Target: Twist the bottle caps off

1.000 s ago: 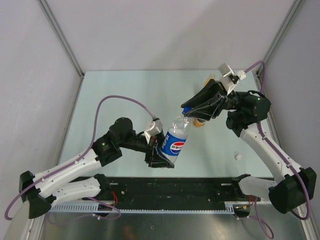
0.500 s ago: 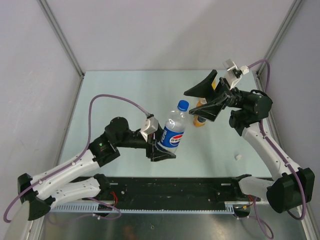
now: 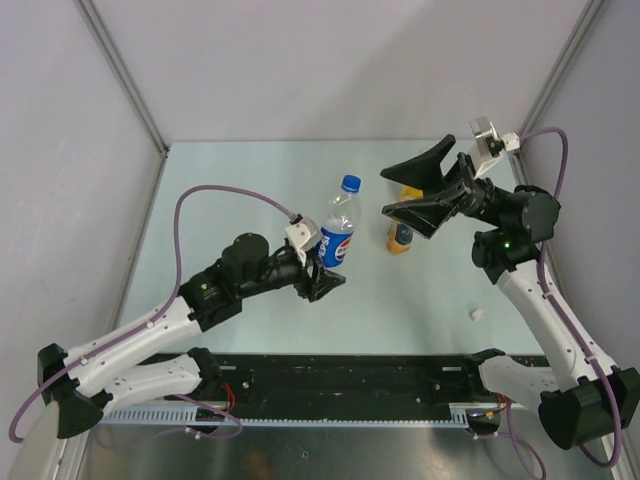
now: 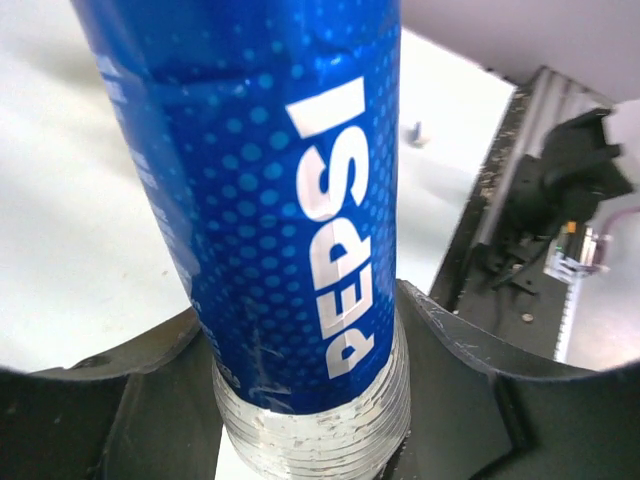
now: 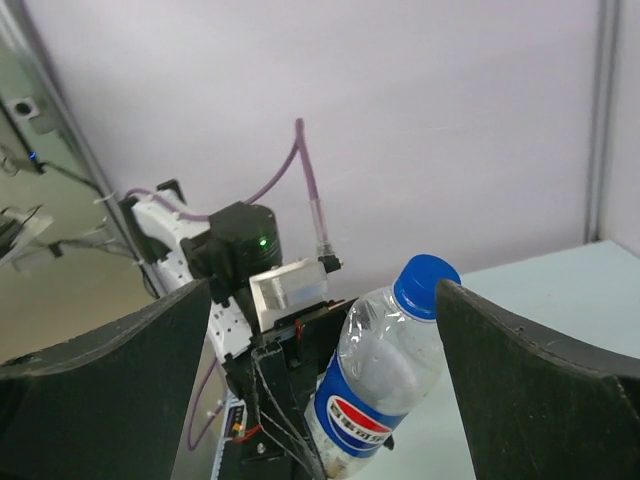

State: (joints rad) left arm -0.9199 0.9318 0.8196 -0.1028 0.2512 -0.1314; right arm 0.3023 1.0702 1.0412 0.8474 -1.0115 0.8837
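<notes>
I expect the blue cap [image 3: 351, 184] to stay on and need repeated turns when I turn it, because it sits low and tight on the bottle's neck [image 3: 348, 195].
My left gripper [image 3: 322, 268] is shut on the lower body of the clear blue-labelled Pepsi bottle [image 3: 337, 230], which is held off the table and leans a little. In the left wrist view the label [image 4: 270, 200] fills the frame between both fingers [image 4: 470, 400]. The blue cap [image 3: 350, 184] sits on the bottle's neck. My right gripper [image 3: 385, 190] is open, to the right of the cap and apart from it. Its wrist view shows the cap [image 5: 425, 285] just inside the right finger [image 5: 540, 380]. The short orange bottle [image 3: 400, 238] stands below the right gripper's fingers.
A small white cap [image 3: 476, 314] lies loose on the table at the right, also seen as a white cap [image 4: 415, 132] near the black rail [image 4: 520, 180]. A yellow-orange shape [image 3: 410, 190] shows between the right fingers. Grey walls close the back and sides.
My right gripper has opened off the blue cap and pulled back to the right. My left arm has carried the bottle farther back and left, and more upright.
</notes>
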